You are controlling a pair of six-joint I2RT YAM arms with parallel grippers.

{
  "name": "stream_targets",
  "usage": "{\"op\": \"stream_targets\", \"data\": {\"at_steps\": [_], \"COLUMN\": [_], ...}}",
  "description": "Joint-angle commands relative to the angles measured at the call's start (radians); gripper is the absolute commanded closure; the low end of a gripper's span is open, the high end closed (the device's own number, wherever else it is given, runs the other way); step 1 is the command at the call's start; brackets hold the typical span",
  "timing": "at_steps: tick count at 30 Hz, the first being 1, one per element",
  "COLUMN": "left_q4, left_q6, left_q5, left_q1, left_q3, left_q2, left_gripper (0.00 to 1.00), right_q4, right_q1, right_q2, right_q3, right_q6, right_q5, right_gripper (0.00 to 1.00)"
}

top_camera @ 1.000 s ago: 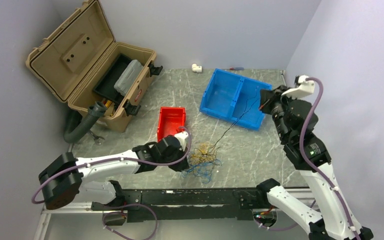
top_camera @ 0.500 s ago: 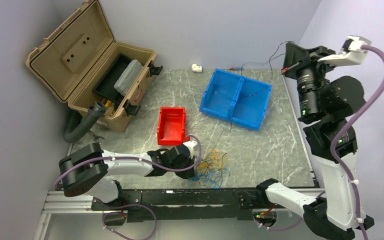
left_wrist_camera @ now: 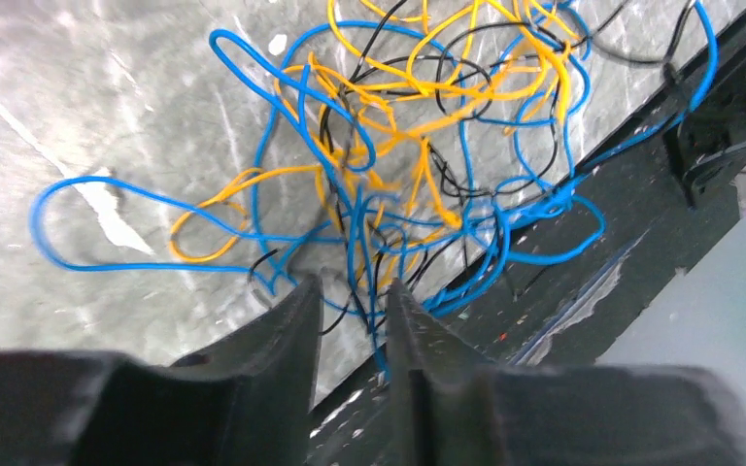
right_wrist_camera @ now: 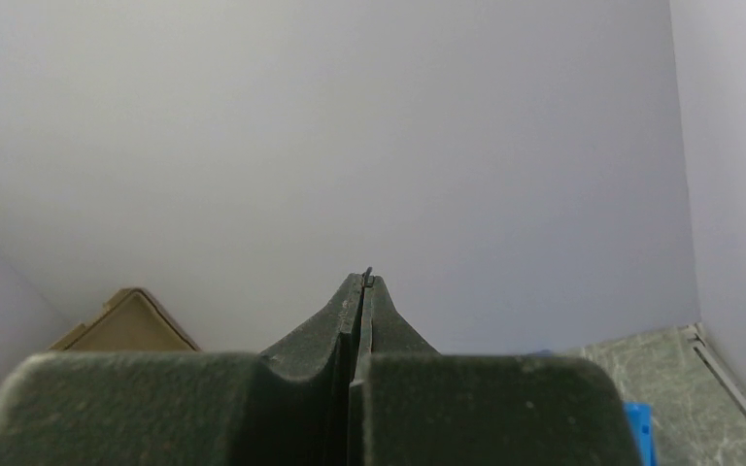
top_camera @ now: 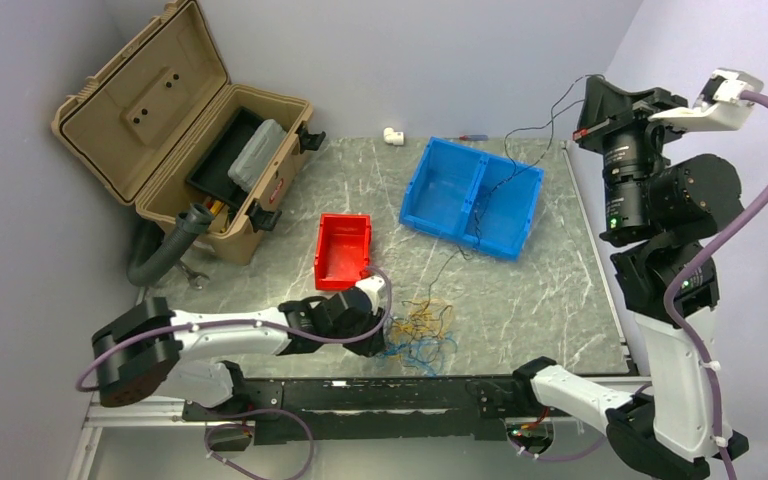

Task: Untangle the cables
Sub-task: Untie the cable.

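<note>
The robot's right gripper is already high and the black cable runs into the tangle (top_camera: pixel 430 297), so next the left gripper raises the cable there (top_camera: pixel 445 266) before the right gripper goes down.
The cables (top_camera: pixel 420 328) lie as a loose tangle of yellow-orange, blue and black wires near the table's front edge. They fill the left wrist view (left_wrist_camera: pixel 418 165). My left gripper (top_camera: pixel 375 322) sits low at the tangle's left side. Its fingers (left_wrist_camera: pixel 296 320) stand a narrow gap apart, with blue strands running between them. My right gripper (top_camera: pixel 582 133) is raised high at the back right and shut on one black cable (top_camera: pixel 490 187). That cable runs from it over the blue bin down to the tangle. A bend of it pokes out of the shut fingertips (right_wrist_camera: pixel 364 277), with two strands hanging down.
An open tan toolbox (top_camera: pixel 200 150) stands at the back left with a grey hose (top_camera: pixel 165 250) beside it. A red bin (top_camera: pixel 344 247) is just behind the left gripper. A blue two-part bin (top_camera: pixel 440 190) is at the back. A black rail (top_camera: pixel 380 395) runs along the front edge.
My right gripper has risen from beside the blue bin to high at the back right, drawing the black cable out of the tangle. The left gripper shifted slightly beside the tangle.
</note>
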Motion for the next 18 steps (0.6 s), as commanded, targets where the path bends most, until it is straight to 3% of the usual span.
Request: {"op": "stream_targets", "data": {"at_steps": [1,4,7,12,18], "left_q4": [-0.119,-0.200,-0.268,-0.269,-0.085], "left_q6": [0.049,0.084,0.126,0.225,0.380], "left_q5": [-0.099,-0.151,-0.206,-0.261,-0.268], "left_q1": [-0.007,-0.007,-0.007,-0.005,-0.005], "left_q3": [0.050,0.083,0.127,0.182,0.261], "left_q2": [-0.129,-0.221,-0.290,-0.335,-0.231], "left_gripper": [0.53,0.29,0.16,0.10,0.07], "right_q4": [0.035,0.031,0.021,0.013,-0.007], "right_q1": [-0.002,-0.002,-0.003,-0.002,-0.003], "right_q2": [-0.037,-0.066,-0.081,-0.092,-0.086], "right_q3": [-0.080,-0.128,-0.161,-0.191,-0.150], "right_q6": [0.027,0.050,0.065,0.079,0.082], "right_q5": [-0.024,-0.038,-0.060,-0.077,-0.087], "right_gripper": [1.00,1.00,1.00,1.00,1.00]}}
